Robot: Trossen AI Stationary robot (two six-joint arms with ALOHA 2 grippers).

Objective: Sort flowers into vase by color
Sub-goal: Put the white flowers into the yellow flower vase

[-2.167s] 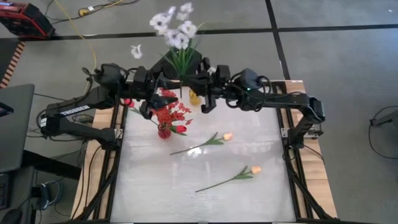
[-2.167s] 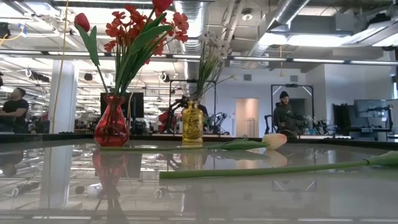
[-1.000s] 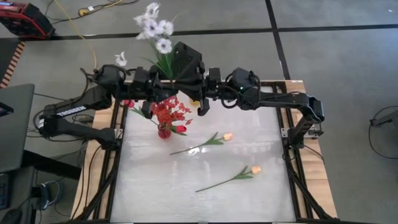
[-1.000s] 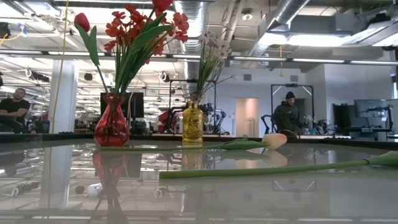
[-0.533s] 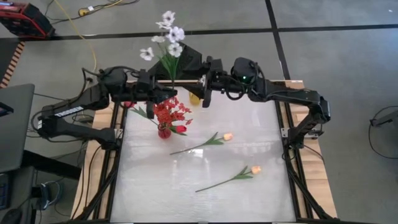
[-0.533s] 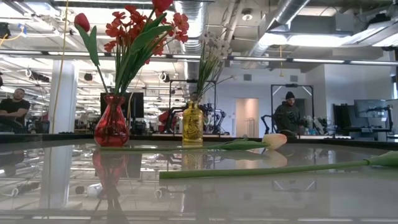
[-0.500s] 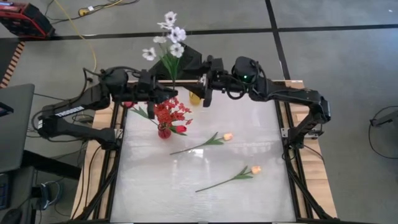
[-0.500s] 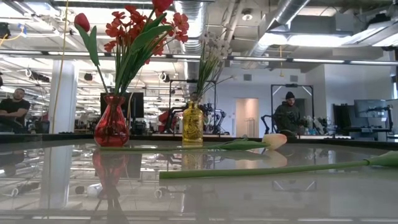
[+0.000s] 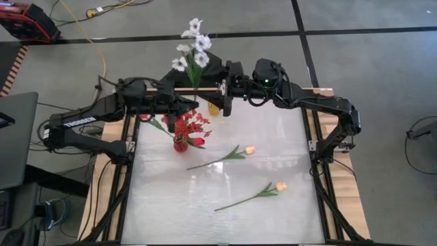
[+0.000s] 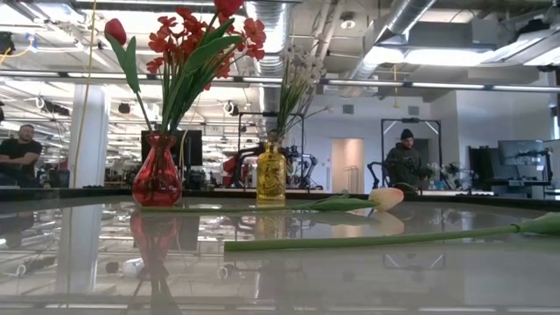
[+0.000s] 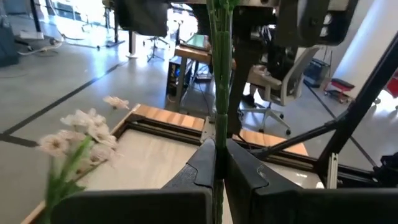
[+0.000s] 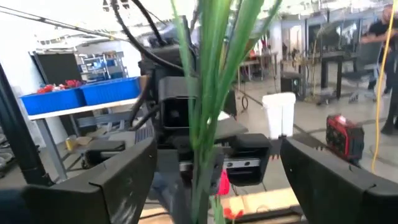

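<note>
I should grasp the spray at its leaves' base (image 9: 196, 83) with my right gripper, since my left gripper pinches the white spray's stem (image 9: 195, 94) that must enter the yellow vase.
My left gripper (image 9: 190, 104) is shut on a spray of white flowers (image 9: 193, 41), held high over the table's far edge; its stem (image 11: 217, 62) runs between the fingers (image 11: 216, 155). My right gripper (image 12: 217, 155) is open, with a finger on either side of the spray's green leaves (image 12: 208, 81), touching nothing. Below them stands a yellow vase (image 10: 270, 175) with another white spray (image 10: 300, 66) in it. Left of it, a red vase (image 10: 157, 179) holds red flowers (image 9: 188, 126). Two cream tulips (image 9: 232, 155) (image 9: 263, 193) lie flat on the table. My left gripper pinches the white spray's green stem (image 11: 217, 115) between its two fingers. The fingers come level from the table's left and lie across the stem. The spray stands upright in the hold, blossoms up, lifted clear of the table.
The white tabletop (image 9: 225, 219) has a black frame with wooden strips at both sides. The near half holds only the two tulips. People sit and stand in the room beyond the far edge (image 10: 404, 157).
My left gripper has shut on the white spray's stem, and my right gripper has opened and let go of it. My right arm's elbow has moved toward the far edge.
</note>
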